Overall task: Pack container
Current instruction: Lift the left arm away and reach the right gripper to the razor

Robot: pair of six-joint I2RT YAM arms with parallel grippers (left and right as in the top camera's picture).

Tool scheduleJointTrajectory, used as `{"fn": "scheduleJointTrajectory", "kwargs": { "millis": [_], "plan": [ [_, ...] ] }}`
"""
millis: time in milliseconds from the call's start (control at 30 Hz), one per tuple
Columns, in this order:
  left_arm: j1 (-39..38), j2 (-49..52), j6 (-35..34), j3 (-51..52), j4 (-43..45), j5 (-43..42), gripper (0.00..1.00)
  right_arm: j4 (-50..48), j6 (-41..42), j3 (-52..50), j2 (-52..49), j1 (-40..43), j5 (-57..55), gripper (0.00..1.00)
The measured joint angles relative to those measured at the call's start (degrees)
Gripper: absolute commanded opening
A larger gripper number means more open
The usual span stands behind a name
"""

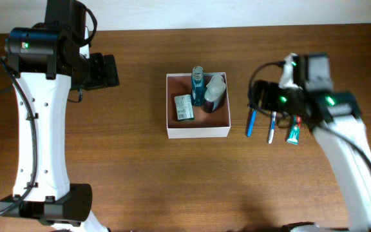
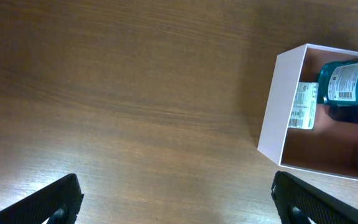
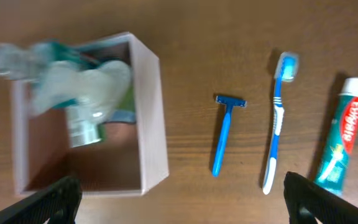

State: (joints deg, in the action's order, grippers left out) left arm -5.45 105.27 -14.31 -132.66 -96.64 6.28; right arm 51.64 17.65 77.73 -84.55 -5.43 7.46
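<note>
My right gripper should pick up the blue razor by its handle and put it inside the container, because the loose toiletries lie across the container from my left gripper.
The container is a square white-walled box at the table's middle, pinkish-brown inside. It holds a teal bottle, a clear bottle and a small green packet. To its right lie a blue razor, a blue-white toothbrush and a toothpaste tube. My right gripper is open and empty, above the razor, toothbrush and tube, beside the container's wall. My left gripper is open and empty, left of the container.
The brown wooden table carries only the box and the three loose toiletries. In the left wrist view the teal bottle and the packet show inside the box. The table's far edge runs along the top.
</note>
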Motion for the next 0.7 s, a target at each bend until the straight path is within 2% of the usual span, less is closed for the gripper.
{"fn": "scheduleJointTrajectory", "kwargs": {
  "millis": [33, 67, 300, 367, 567, 700],
  "plan": [
    [0.0, 0.0, 0.0, 0.0, 0.0, 0.0, 0.99, -0.7, 0.1, 0.1, -2.6, 0.0, 0.0, 0.88],
    [0.0, 0.0, 0.0, 0.0, 0.0, 0.0, 0.99, -1.4, 0.5, 0.1, -5.0, 0.0, -0.1, 0.80],
    [0.0, 0.0, 0.0, 0.0, 0.0, 0.0, 0.99, -4.3, 5.9, 0.2, -21.9, 0.0, -2.3, 0.74],
    [0.0, 0.0, 0.0, 0.0, 0.0, 0.0, 0.99, -4.9, 6.9, 0.2, -24.9, 0.0, -2.3, 0.69],
    [0.0, 0.0, 0.0, 0.0, 0.0, 0.0, 1.00, -7.6, 9.8, 0.2, -30.5, 0.0, -2.5, 0.46],
    [0.0, 0.0, 0.0, 0.0, 0.0, 0.0, 0.99, -7.8, 10.9, 0.2, -31.5, 0.0, -2.5, 0.45]
  ]
}}
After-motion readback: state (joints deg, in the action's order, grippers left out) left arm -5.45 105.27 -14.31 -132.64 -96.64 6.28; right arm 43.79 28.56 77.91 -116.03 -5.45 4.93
